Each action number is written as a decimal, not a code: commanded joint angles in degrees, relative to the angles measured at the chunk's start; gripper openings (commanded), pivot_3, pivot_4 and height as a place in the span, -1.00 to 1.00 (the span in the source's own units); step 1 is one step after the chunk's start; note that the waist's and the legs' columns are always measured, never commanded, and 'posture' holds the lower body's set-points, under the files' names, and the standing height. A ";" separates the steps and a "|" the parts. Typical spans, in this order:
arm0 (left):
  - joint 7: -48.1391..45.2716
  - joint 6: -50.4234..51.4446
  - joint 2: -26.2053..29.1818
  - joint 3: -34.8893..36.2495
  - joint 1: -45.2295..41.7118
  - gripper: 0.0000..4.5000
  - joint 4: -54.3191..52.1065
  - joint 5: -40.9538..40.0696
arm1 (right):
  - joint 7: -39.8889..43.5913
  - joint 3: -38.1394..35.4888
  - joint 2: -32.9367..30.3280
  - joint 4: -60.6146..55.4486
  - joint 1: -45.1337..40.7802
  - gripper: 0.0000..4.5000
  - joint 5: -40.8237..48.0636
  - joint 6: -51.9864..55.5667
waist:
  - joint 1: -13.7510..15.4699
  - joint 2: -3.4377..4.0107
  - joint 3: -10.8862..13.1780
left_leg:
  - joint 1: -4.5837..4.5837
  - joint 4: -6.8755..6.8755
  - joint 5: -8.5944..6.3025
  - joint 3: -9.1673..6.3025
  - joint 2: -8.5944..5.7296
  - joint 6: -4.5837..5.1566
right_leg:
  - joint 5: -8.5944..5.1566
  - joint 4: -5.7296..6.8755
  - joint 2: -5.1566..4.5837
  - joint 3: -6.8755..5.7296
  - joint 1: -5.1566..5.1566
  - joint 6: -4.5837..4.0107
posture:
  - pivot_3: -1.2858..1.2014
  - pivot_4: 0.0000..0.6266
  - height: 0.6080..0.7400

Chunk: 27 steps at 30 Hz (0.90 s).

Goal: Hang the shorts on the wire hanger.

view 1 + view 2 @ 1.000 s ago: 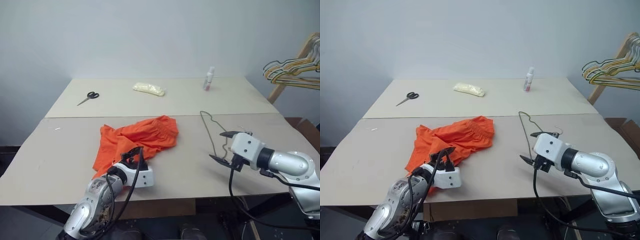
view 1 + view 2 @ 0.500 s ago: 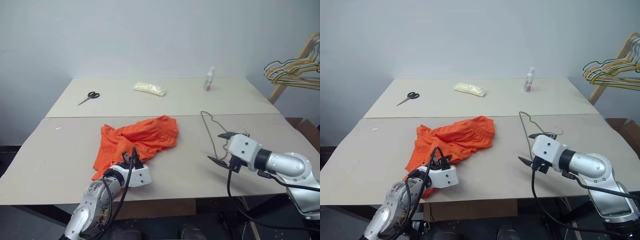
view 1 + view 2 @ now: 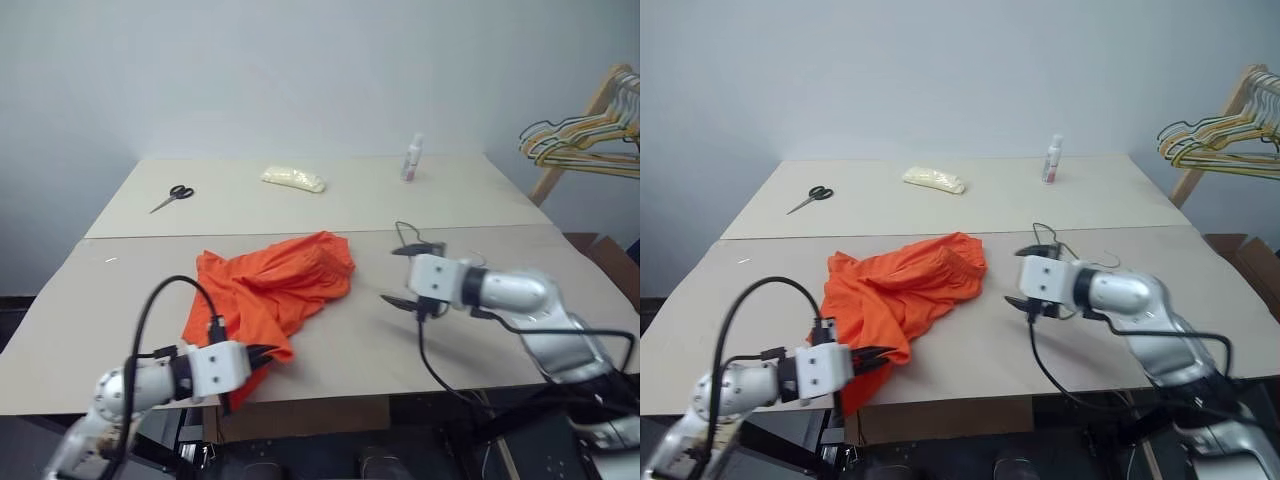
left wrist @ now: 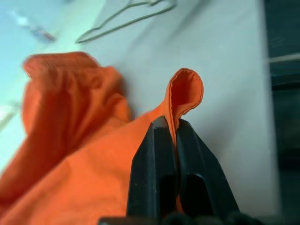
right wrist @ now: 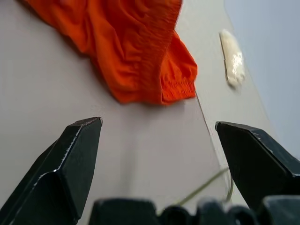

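My grippers will open the shorts out wide and mostly flat when I pull the shorts between them, because loose folds bunch up behind the shorts (image 3: 262, 292)' puckered waistband (image 3: 338, 262).
The orange shorts (image 3: 270, 285) lie crumpled on the near table, left of centre. My left gripper (image 4: 171, 124) is shut on a fold of their near hem, close to the table's front edge (image 3: 875, 357). My right gripper (image 3: 397, 275) hovers open just right of the shorts, with nothing between its wide-spread fingers (image 5: 157, 124). The wire hanger (image 4: 126, 11) lies flat on the table under and behind the right gripper. Just its thin hook and one shoulder end (image 3: 404, 231) show past that hand.
On the far table lie scissors (image 3: 172, 196), a white packet (image 3: 292, 179) and a small bottle (image 3: 410, 158). A bunch of yellow, green and dark hangers (image 3: 575, 150) hangs on a wooden rack at the far right. The table's front edge runs close under my left hand.
My left gripper shut on the shorts' hem and drew back to the left, toward the front edge. The right gripper, still open, moved left over the hanger toward the shorts.
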 commanded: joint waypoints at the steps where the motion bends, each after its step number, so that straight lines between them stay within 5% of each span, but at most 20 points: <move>1: -5.50 0.03 2.78 2.96 0.17 -0.99 -0.47 -9.60 | 1.13 3.08 2.62 3.44 -5.09 1.00 -2.04 -4.44 | 0.17 -0.01 0.00 | 0.00 -0.01 0.00 -0.01 0.00 0.00 | -0.02 0.00 0.00 -0.03 -0.01 -0.02 | 0.08 -1.00 1.00; 4: -13.06 3.35 8.03 4.69 2.94 -0.99 -1.64 -17.27 | 1.91 7.35 5.40 8.31 -9.84 1.00 -5.40 -9.21 | 0.46 -0.03 0.00 | -0.11 -0.03 -0.01 -0.11 -0.03 0.00 | -0.04 -0.03 -0.09 -0.13 -0.08 0.00 | 0.08 -1.00 1.00; 10: -18.21 1.41 11.96 4.42 3.48 -0.99 1.51 -18.10 | 2.45 12.81 6.06 16.63 -17.05 1.00 -12.68 -21.54 | 0.49 0.02 0.03 | -0.15 -0.07 -0.02 -0.15 -0.06 -0.01 | -0.04 -0.02 -0.16 -0.21 -0.13 -0.03 | 0.09 -1.00 1.00; 27: -21.62 -2.01 12.50 -0.49 -0.98 -0.99 5.23 -14.76 | 10.15 19.40 12.08 31.10 -31.45 1.00 -15.82 -39.11 | -0.65 0.03 0.05 | 0.44 -0.11 -0.01 -0.16 0.09 -0.02 | -0.31 0.75 0.02 -0.16 0.00 -0.50 | 0.08 -1.00 1.00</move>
